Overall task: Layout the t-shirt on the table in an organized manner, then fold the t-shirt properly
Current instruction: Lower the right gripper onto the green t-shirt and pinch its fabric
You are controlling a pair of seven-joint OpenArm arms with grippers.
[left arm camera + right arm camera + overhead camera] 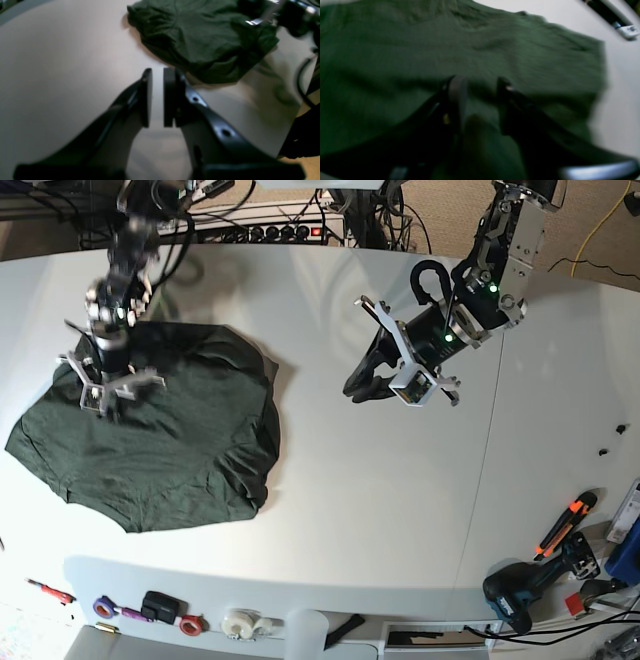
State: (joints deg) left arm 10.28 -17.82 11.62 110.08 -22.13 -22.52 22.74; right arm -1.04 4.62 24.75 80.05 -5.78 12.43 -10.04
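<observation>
My gripper is about to pull the dark green t-shirt (150, 448), which lies loose with a rumpled side edge (266, 440). The t-shirt will gather into long slanting folds because of that.
The dark green t-shirt (170, 450) lies crumpled in a rough rounded heap on the left part of the white table (350, 500). My right gripper (108, 398) hovers low over the shirt's upper left area. In the blurred right wrist view its jaws (477, 82) stand open over the cloth (495, 50), gripping nothing. My left gripper (360, 388) hangs above bare table, right of the shirt. Its pads (158, 72) are a narrow gap apart with nothing between them, and the shirt's edge (200, 42) lies just beyond.
Tape rolls (240, 623), a cordless drill (520, 590) and an orange-handled tool (565, 525) lie along the front and right edges. A power strip (280, 232) and cables sit behind the table. A thin seam (490, 440) crosses the tabletop.
</observation>
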